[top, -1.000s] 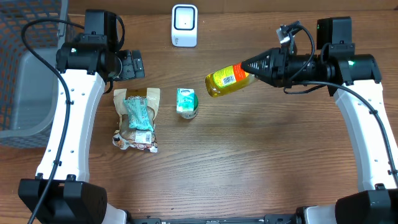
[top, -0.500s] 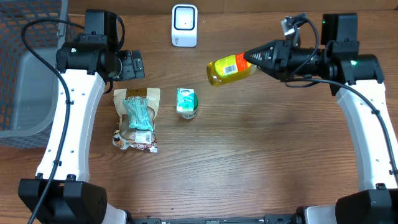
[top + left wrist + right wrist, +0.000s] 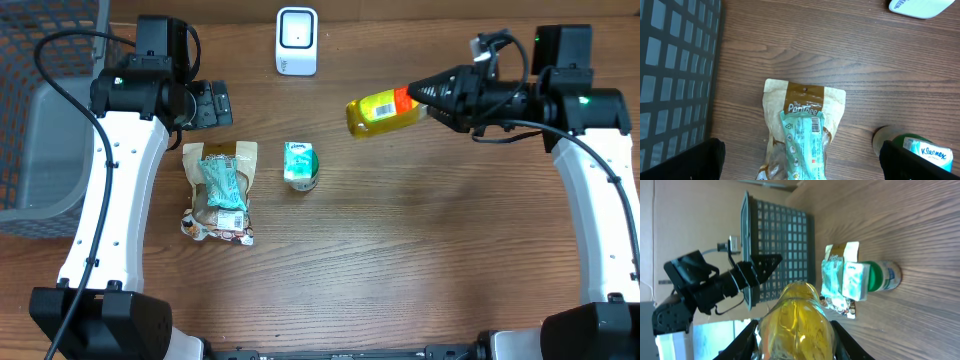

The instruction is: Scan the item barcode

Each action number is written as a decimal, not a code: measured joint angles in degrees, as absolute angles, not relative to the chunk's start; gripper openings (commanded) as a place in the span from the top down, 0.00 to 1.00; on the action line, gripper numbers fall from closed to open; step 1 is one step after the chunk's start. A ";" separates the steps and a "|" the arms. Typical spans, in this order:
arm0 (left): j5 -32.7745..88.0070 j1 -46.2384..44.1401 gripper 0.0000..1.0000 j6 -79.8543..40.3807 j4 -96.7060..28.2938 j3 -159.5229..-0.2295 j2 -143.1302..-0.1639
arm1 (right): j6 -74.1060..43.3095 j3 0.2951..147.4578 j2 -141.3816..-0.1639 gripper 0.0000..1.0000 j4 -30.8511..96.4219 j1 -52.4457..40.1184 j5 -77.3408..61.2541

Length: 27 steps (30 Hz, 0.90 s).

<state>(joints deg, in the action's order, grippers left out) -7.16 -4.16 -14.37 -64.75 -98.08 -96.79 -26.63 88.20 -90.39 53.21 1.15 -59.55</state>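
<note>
The yellow bottle's barcode [image 3: 384, 111] points up, away from the white scanner. My right gripper should turn the bottle first and then bring it over the scanner's window [image 3: 297, 28].
A yellow bottle [image 3: 383, 110] with a yellow-and-orange label hangs lying sideways in the air at the back right, its base pointing left. My right gripper [image 3: 432, 93] is shut on its neck end; in the right wrist view the yellow bottle [image 3: 799, 325] fills the space between the black fingers [image 3: 752, 336]. My left gripper [image 3: 212, 104] stands open at the back left, above the top of the brown snack bag [image 3: 804, 122]. Its two fingertips [image 3: 700, 159] show wide apart with nothing between them.
A teal packet [image 3: 224, 184] lies on the brown snack bag [image 3: 220, 190]. A green tissue canister [image 3: 300, 165] stands mid-table, also at the left wrist view's lower right as the green tissue canister [image 3: 920, 150]. A dark mesh basket [image 3: 45, 105] sits at the far left.
The right arm has carried the bottle to the right and slightly toward the back, levelling it. The left arm has not moved.
</note>
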 measured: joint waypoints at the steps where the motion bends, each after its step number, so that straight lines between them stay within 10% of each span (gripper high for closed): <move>1: -7.16 -4.16 0.00 -14.37 -64.75 -98.08 -96.79 | -26.61 88.20 -90.39 0.90 53.21 0.45 -59.55; 27: -7.16 -4.16 0.00 -14.37 -64.75 -98.08 -96.79 | -23.46 88.20 -90.39 0.90 54.11 -9.41 -68.75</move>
<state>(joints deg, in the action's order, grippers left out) -7.16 -4.16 -14.37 -64.75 -98.08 -96.79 -23.46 88.20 -90.39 54.11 -9.41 -68.75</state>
